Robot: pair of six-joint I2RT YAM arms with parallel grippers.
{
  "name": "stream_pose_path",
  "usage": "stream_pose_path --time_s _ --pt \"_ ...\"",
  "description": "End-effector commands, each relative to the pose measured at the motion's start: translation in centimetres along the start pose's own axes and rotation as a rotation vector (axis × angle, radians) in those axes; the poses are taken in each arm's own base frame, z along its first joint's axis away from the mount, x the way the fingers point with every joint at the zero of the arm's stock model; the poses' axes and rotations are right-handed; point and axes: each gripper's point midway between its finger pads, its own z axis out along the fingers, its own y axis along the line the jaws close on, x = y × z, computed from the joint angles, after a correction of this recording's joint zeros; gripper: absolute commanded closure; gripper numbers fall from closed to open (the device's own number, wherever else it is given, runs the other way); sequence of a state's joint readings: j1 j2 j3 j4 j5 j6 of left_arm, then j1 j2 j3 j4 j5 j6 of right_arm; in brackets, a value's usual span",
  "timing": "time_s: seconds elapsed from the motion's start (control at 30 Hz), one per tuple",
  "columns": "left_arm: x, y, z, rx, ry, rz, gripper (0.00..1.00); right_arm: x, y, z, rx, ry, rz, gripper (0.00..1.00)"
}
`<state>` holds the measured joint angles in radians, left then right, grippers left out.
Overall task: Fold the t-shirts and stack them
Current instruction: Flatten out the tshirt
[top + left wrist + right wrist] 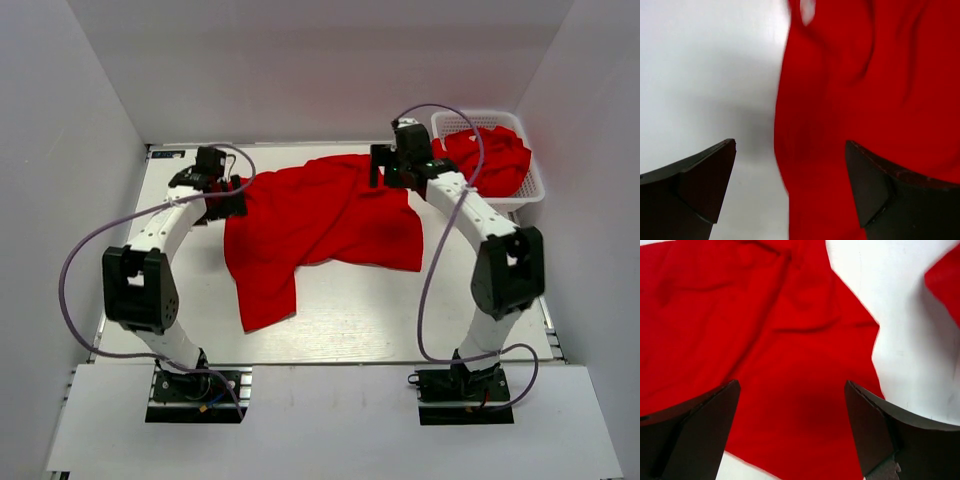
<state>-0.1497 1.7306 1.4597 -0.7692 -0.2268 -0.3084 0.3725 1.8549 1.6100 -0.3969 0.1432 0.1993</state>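
I should keep my left gripper moving along the red t-shirt's edge until it closes on the long flap's outer corner, because that corner (245,329) is lying flat and free.
One red t-shirt (320,220) lies crumpled and spread across the middle of the white table (400,320), with a long flap reaching toward the near left. More red t-shirts (495,160) are heaped in the white basket (538,182) at the back right. My left gripper (236,194) hangs open at the shirt's left edge; in the left wrist view the open left gripper (790,172) straddles the cloth's edge (850,100) without holding it. My right gripper (382,168) stands open over the shirt's back right part, and the right gripper (792,412) has red fabric (765,330) below it, nothing gripped.
White walls close in the table at the back and on both sides. The basket stands in the back right corner, close to the right arm's wrist. Purple cables loop from both arms. Bare tabletop (910,350) shows just right of the shirt's corner.
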Motion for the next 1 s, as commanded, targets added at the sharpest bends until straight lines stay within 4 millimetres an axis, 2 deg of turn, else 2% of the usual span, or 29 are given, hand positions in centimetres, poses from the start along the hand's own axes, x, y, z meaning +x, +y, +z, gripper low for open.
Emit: stream_pose_path --time_s 0.0,0.03,0.07,0.1,0.13,0.2,0.23,0.3,0.33,0.43,0.5,0.53,0.63,0.73,0.83,0.97 --pt "5.7 -0.6 -3.1 0.099 0.094 -0.052 0.00 -1.0 -0.6 -5.6 0.010 -0.088 0.117 0.10" --pt "8.8 -0.4 -3.0 0.106 0.154 -0.045 0.00 -0.6 -0.7 -5.9 0.007 -0.094 0.137 0.10" --pt "10.1 -1.2 -3.7 0.159 0.177 -0.038 0.00 2.9 -1.1 -5.3 0.017 -0.023 0.137 0.10" --pt "10.4 -1.2 -5.0 0.193 0.158 -0.052 0.00 3.1 -1.0 -6.0 0.009 -0.031 0.162 0.10" --pt "12.4 -1.6 -5.3 0.219 0.193 -0.035 0.00 5.6 -1.3 -6.0 0.019 0.019 0.178 0.10" --pt "14.6 -2.6 -6.4 0.278 0.237 -0.020 0.00 6.7 -1.5 -6.7 0.022 0.035 0.193 0.10" --pt "16.7 -2.6 -6.8 0.294 0.284 -0.022 0.00 9.0 -1.8 -6.6 0.037 0.090 0.209 0.10" --pt "19.5 -2.6 -7.2 0.290 0.350 -0.004 0.00 9.8 -2.1 -7.3 0.045 0.104 0.208 0.10" --pt "21.5 -2.5 -7.0 0.290 0.404 0.000 0.00 11.1 -2.5 -7.3 0.066 0.131 0.216 0.10" --pt "24.5 -2.3 -8.1 0.279 0.473 0.005 0.00 11.9 -3.0 -8.1 0.081 0.144 0.216 0.10" --pt "25.5 -2.0 -8.8 0.265 0.486 -0.008 0.00 11.9 -2.8 -8.6 0.072 0.137 0.213 0.10" --pt "26.2 -1.4 -8.8 0.237 0.498 -0.020 0.00 12.3 -3.1 -8.7 0.083 0.143 0.217 0.10" --pt "27.4 -1.5 -8.4 0.241 0.496 -0.034 0.00 12.2 -2.9 -8.9 0.065 0.127 0.218 0.10" --pt "26.9 -1.6 -7.6 0.230 0.461 -0.044 0.00 11.8 -2.9 -9.1 0.061 0.104 0.218 0.10" --pt "27.2 -2.0 -6.8 0.226 0.470 -0.044 0.01 11.7 -2.6 -9.2 0.050 0.104 0.217 0.10" --pt "27.9 -1.7 -5.6 0.194 0.477 -0.049 0.10 11.9 -2.8 -9.2 0.051 0.106 0.218 0.10"
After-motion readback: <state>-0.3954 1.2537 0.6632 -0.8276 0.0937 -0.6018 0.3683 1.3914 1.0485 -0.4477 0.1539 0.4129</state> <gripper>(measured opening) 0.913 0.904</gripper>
